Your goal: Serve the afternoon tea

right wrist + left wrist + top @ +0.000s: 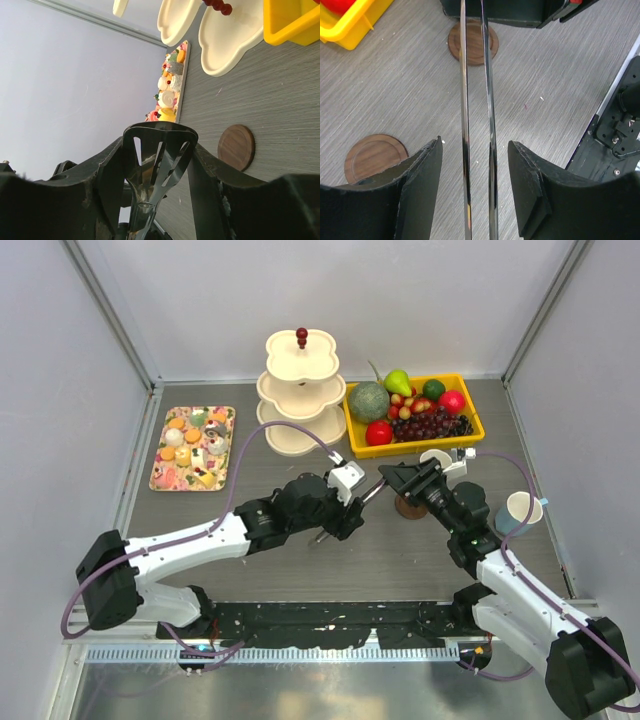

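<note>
My right gripper is holding the tongs' slotted end [159,157], far away from the flowered tray. Next, my left gripper closes on the tong blades [492,150] to take the tongs over.
Small sweets [192,445] lie on a flowered tray [160,476] at the back left, and show as a far row of sweets [167,95] in the right wrist view. A white-and-blue mug [520,512] stands at the right. The black mug is partly in view behind my right gripper. Metal tongs [372,492] span the gap between both grippers at mid-table. My right gripper [392,478] [157,145] is shut on the tongs' slotted end [157,131]. My left gripper [352,510] [476,142] is open. The two tong blades [464,125] run between its fingers without touching them.
A cream three-tier stand [300,390] rises at the back centre, with a yellow fruit tray [352,426] to its right. Two round wooden coasters [472,42] [372,157] lie on the table below the grippers; one coaster [408,506] shows under the right gripper.
</note>
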{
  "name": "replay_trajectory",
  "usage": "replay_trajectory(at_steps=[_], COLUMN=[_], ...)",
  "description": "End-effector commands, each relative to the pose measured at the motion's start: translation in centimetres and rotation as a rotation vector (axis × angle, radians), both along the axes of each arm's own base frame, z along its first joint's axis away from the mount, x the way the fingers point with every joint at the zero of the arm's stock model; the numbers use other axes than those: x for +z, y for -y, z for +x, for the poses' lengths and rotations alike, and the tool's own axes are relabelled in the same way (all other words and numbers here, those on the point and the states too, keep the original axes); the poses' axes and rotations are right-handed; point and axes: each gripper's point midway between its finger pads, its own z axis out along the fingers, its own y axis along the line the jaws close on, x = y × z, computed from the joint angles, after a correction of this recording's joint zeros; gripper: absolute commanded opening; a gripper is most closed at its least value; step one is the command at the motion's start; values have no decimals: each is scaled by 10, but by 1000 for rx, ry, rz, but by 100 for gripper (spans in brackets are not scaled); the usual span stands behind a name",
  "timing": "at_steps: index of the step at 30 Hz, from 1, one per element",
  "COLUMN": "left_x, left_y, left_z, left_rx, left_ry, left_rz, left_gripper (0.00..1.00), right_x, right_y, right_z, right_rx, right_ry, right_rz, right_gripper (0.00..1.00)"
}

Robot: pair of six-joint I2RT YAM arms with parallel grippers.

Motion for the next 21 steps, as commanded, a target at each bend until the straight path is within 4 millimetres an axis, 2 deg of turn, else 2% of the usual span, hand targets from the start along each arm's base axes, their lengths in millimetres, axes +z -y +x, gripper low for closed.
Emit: replay_trajectory(at_steps=[1, 3, 5, 7, 9, 10, 11, 12, 14, 16, 17, 18, 19, 21], left_x=[14, 15, 16, 18, 20, 22, 24, 25, 27, 28, 26, 27, 27, 28], left_y=[5, 7, 6, 3, -1, -3, -7, -11, -22, -37, -48, -59, -69, -95], left_z=[2, -2, -2, -2, -2, -2, -1, 1, 7, 13, 17, 19, 22, 25], left_rx=[-10, -36, -39, -36, -27, -21, -8, 4, 59, 117, 166, 203, 241, 323], left_ry=[-5, -18, -23, -24, -26, -25, -23, -26, -30, -46, -67, -81, -97, -134], left_rz=[-24, -27, -24, -22, -21, -22, -23, -23, -12, 1, 18, 27, 35, 69], left_gripper=[57, 50, 35, 27, 24, 23, 22, 22, 22, 22, 24, 26, 30, 34], right_x=[20, 21, 21, 22, 22, 25, 24, 26, 23, 25, 35, 27, 40, 34], right_y=[1, 1, 0, -1, 0, 1, 3, 5, 14, 24, 30, 37, 44, 61], right_z=[0, 0, 0, 0, 0, 1, 2, 2, 5, 5, 7, 6, 6, 2], right_rx=[-1, 0, 3, 9, 15, 15, 14, 13, -6, -32, -58, -73, -104, -149], right_ry=[66, 65, 68, 71, 77, 82, 90, 85, 70, 77, 115, 79, 126, 80], right_rz=[44, 39, 34, 30, 17, 9, -14, -31, -100, -180, -227, -266, -317, -437], right_gripper=[23, 23, 23, 33, 51, 66, 72, 83, 92, 98, 99, 100, 99, 99])
